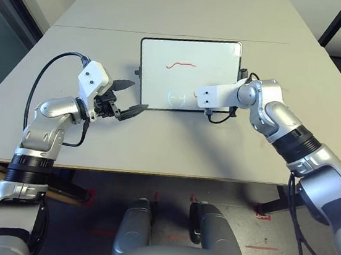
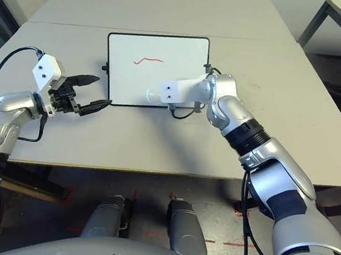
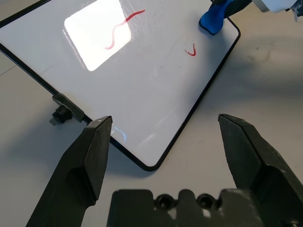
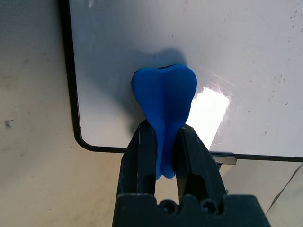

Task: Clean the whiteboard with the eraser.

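The eraser (image 3: pixel 212 21) is pressing near the whiteboard's corner and the small red mark is next to it, so the robot's right gripper should wipe back over that mark (image 3: pixel 191 50) before the red squiggle.
The whiteboard (image 1: pixel 186 76) lies flat on the grey table (image 1: pixel 157 138), with a red squiggle (image 1: pixel 181 65) on its far half and a small red mark (image 3: pixel 191 51) close to its near edge. My right gripper (image 4: pixel 163 130) is shut on the blue eraser (image 4: pixel 164 94), whose wide end presses on the board near the near right corner. From the left wrist view the eraser (image 3: pixel 215 19) sits beside that small mark. My left gripper (image 1: pixel 132 97) stands open just off the board's near left corner (image 3: pixel 151 165), nothing between its fingers.
A knob (image 3: pixel 59 113) sticks out of the board's left short side, close to my left gripper. A second table (image 1: pixel 173 3) joins at the back. Another table's black leg (image 1: pixel 332 26) stands far right. The table's front edge (image 1: pixel 152 175) runs below my arms.
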